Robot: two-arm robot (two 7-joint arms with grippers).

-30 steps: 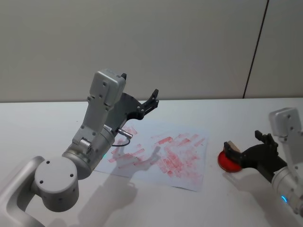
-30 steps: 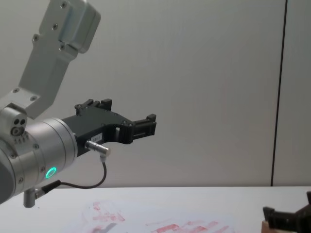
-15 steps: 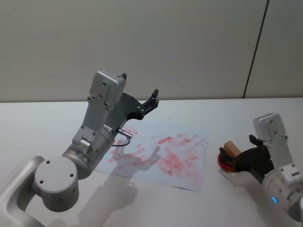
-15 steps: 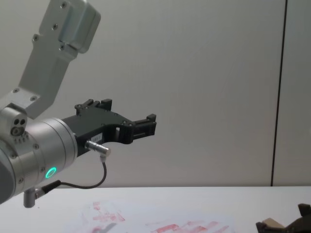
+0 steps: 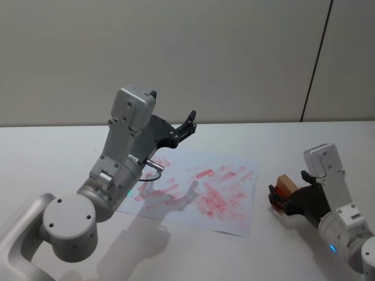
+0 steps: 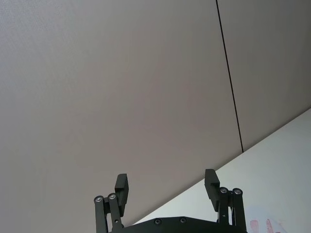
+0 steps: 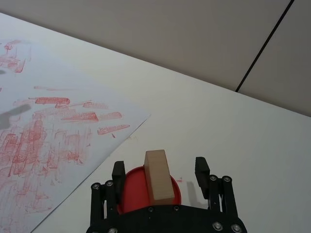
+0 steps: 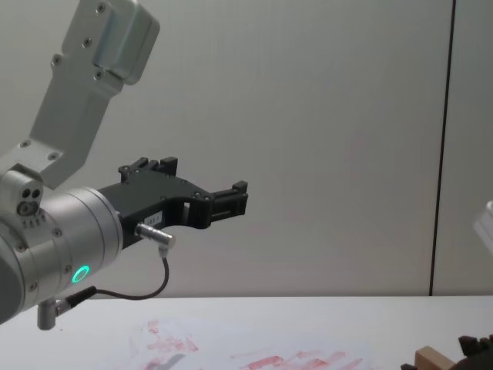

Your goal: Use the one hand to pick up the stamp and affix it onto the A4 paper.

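Note:
The stamp's long sides (image 7: 168,175) are at a slant between my right gripper's fingers, so the stamp will turn to line up with the fingers when I grip and lift it.
The stamp (image 7: 158,175), a small tan wooden block, stands upright on a round red ink pad (image 7: 130,188) just right of the A4 paper (image 5: 202,193), a white sheet covered in red prints. My right gripper (image 7: 160,170) is open, its black fingers on either side of the stamp with a gap on each side. In the head view the stamp (image 5: 285,185) sits at the tip of the right gripper (image 5: 279,198). The stamp (image 8: 431,358) peeks in at the chest view's lower right. My left gripper (image 5: 188,120) is open and held high over the paper's far left part.
The white table (image 5: 53,158) runs back to a plain grey wall with a dark vertical seam (image 5: 316,58). The raised left arm link (image 5: 126,134) stands over the paper's left side. Bare table lies to the right of the ink pad (image 7: 262,145).
My right arm has swung left toward the paper's edge, settling lower around the stamp and covering most of the red pad in the head view. The left arm has not moved.

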